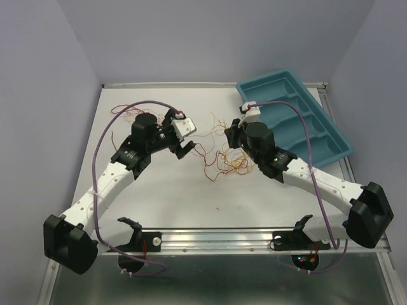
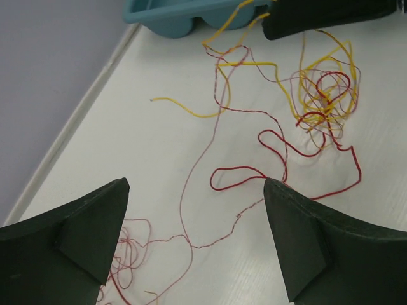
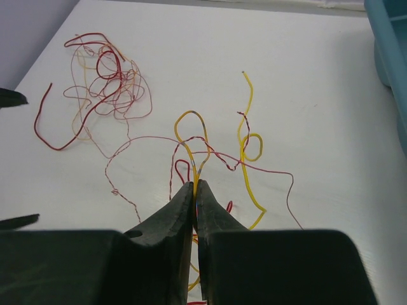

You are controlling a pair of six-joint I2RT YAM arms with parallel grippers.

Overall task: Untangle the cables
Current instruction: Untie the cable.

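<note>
My gripper will lift the thin red cable (image 2: 190,243) and its loose end will stay curled in the air, because the cable keeps twisted bends (image 2: 238,216) where it lies.
The cables (image 1: 222,159) are thin red, orange and yellow strands lying loosely tangled on the white table between the two arms. My right gripper (image 3: 195,184) is shut on a yellow cable loop (image 3: 193,130), which rises from between its fingertips. A denser red and orange knot (image 3: 105,89) lies further off to its left. My left gripper (image 2: 194,216) is open and empty, low over the table, with a thin red strand (image 2: 183,216) running between its fingers. A yellow and red knot (image 2: 324,95) lies ahead to its right. In the top view the left gripper (image 1: 184,149) and right gripper (image 1: 230,135) flank the tangle.
A teal compartment tray (image 1: 299,111) stands at the back right, and it also shows in the left wrist view (image 2: 184,16) and the right wrist view (image 3: 391,63). The table's raised metal edge (image 1: 210,84) runs along the back. Purple arm cables (image 1: 102,149) loop beside each arm.
</note>
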